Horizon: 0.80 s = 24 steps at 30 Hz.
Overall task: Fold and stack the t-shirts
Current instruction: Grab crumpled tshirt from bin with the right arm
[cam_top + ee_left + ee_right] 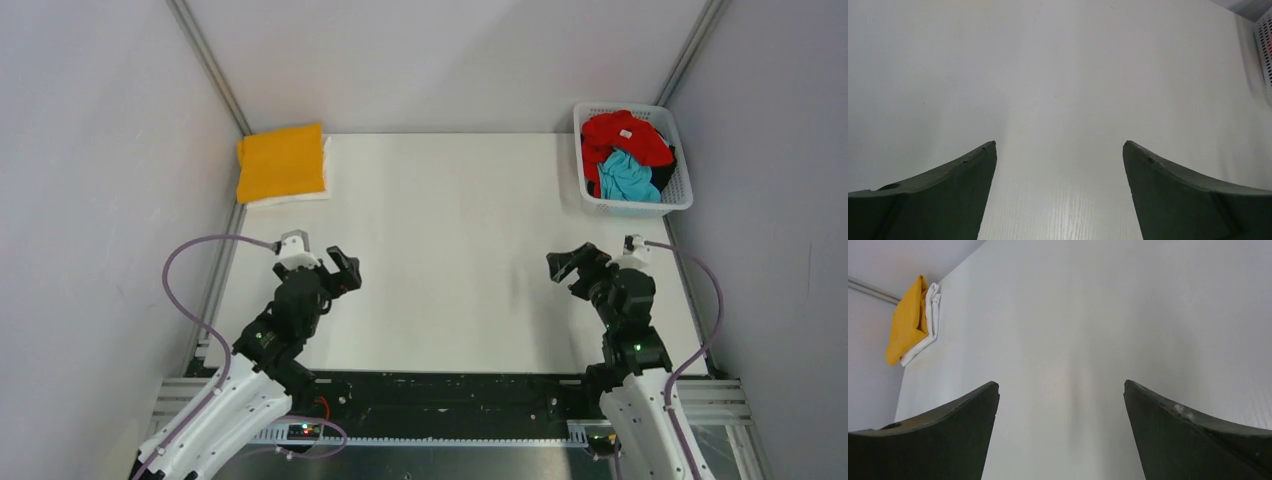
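My right gripper is heading toward the upper red folds (646,145), and the red t-shirt is lying over the turquoise one (626,151) in the basket. My right gripper should keep going and close at those folds.
A folded orange-yellow t-shirt (281,161) lies on a folded white t-shirt (312,196) at the table's far left corner; both also show in the right wrist view, the orange-yellow one (905,327) on the white one (930,315). A red t-shirt (625,135), a turquoise t-shirt (629,177) and a black one (665,176) lie crumpled in the basket. My left gripper (345,267) is open and empty above the table's near left; in its wrist view (1059,145) only bare table shows between the fingers. My right gripper (570,263) is open and empty at the near right (1061,385).
The white lattice basket (683,190) stands at the table's far right corner; its edge shows in the left wrist view (1264,45). Grey walls close in the table on the left, the back and the right. White table surface (450,260) lies between the grippers.
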Each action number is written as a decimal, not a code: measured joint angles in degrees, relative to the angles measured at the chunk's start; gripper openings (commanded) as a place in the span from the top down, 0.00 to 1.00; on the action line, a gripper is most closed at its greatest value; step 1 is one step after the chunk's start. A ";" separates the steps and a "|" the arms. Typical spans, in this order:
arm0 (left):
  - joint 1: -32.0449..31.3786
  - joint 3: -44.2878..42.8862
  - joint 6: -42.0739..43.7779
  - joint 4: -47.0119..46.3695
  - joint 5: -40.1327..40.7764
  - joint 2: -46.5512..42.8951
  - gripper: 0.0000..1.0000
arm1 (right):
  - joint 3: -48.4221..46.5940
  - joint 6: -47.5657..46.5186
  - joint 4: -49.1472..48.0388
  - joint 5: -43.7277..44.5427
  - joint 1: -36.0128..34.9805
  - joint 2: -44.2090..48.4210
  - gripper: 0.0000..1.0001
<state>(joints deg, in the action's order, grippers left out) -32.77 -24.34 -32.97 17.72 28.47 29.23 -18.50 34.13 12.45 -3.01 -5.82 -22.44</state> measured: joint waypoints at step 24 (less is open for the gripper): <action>0.00 -1.92 3.41 -8.94 4.55 11.69 0.00 | -68.15 -18.16 1.66 16.90 14.25 -74.55 0.00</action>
<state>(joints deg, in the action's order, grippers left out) -32.77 -26.26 -29.56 8.78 33.01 40.93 -86.65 15.97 14.11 13.89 8.43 -96.99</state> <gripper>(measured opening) 0.996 0.993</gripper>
